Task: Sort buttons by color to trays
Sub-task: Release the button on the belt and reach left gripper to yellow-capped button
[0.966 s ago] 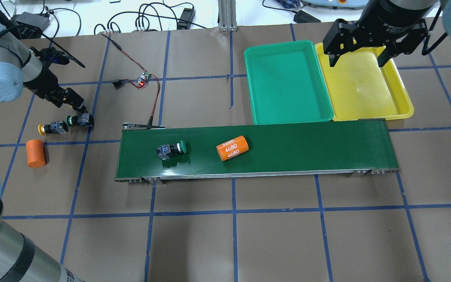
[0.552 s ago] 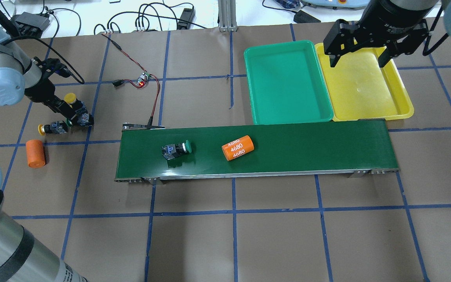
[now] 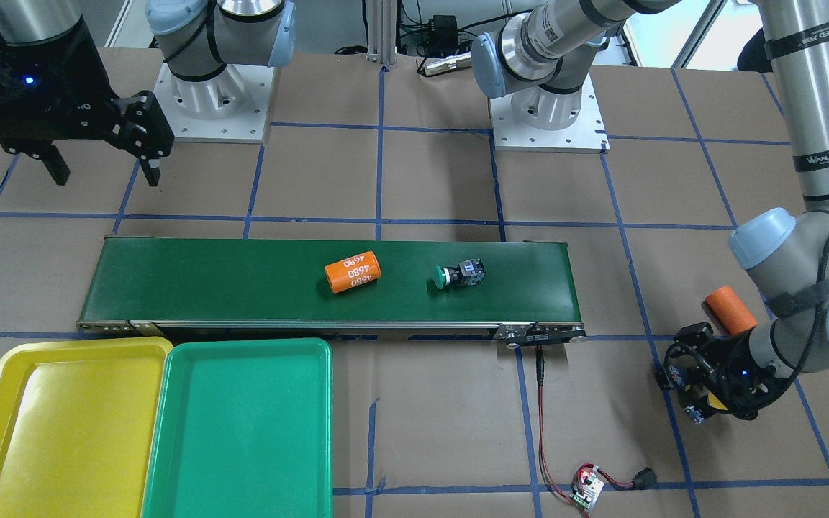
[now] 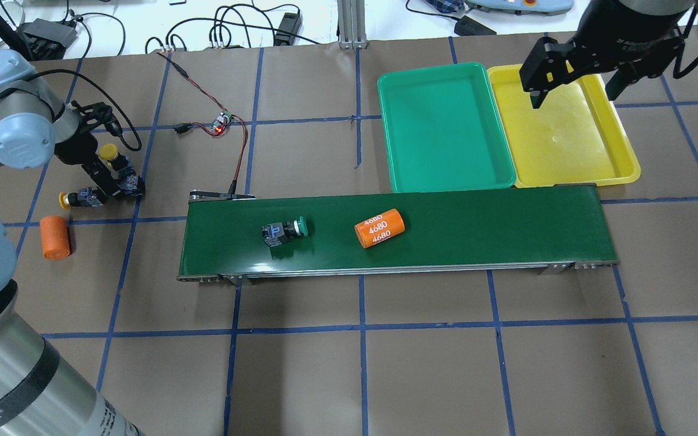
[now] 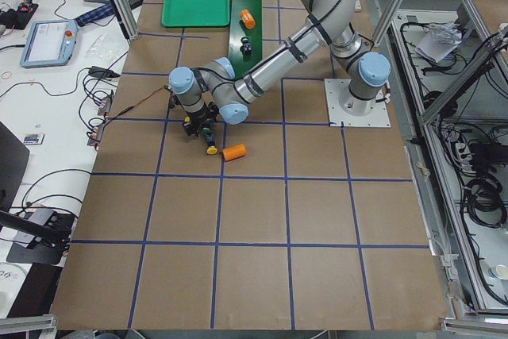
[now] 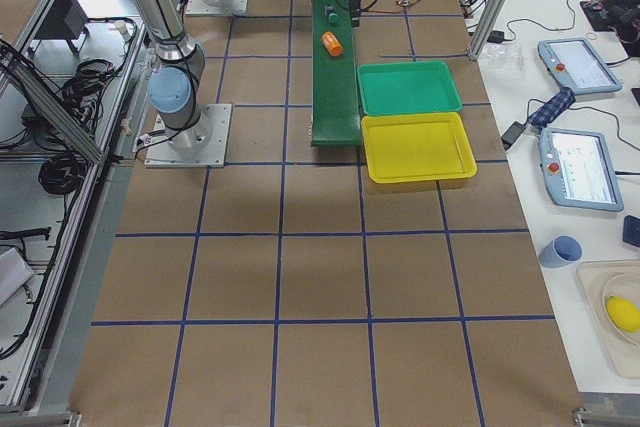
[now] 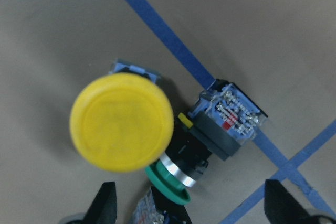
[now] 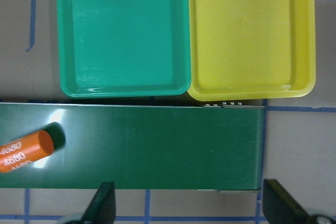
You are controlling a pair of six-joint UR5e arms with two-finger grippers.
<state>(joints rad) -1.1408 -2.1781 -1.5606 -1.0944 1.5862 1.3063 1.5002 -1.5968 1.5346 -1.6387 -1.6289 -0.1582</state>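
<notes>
The belt [image 3: 403,298] should move the yellow button along when I put the button there, because a red wire [image 3: 542,430] goes to the conveyor belt's end.
A green button [image 4: 285,230] lies on its side on the conveyor belt [image 4: 476,230]. On the table at the left, a yellow button [image 7: 122,121] stands cap up, with a second green button [image 7: 176,179] lying right beside it. My left gripper [image 4: 106,183] hovers open over that pair, its fingertips [image 7: 105,205] on either side of the green one. Another yellow button [image 4: 76,198] lies further left. The green tray [image 4: 443,127] and the yellow tray [image 4: 561,130] sit side by side beyond the belt. My right gripper [image 4: 573,95] hangs open high above the right part of the belt.
An orange cylinder [image 4: 379,228] marked 4680 lies on the belt to the right of the green button. A second orange cylinder [image 4: 55,237] lies on the table near the left buttons. A red wire with a small lit board [image 4: 222,124] runs to the belt's left end.
The belt has carried the green button and orange cylinder to the right. My left arm has swung aside, uncovering the upright yellow button. The right gripper has shifted right.
</notes>
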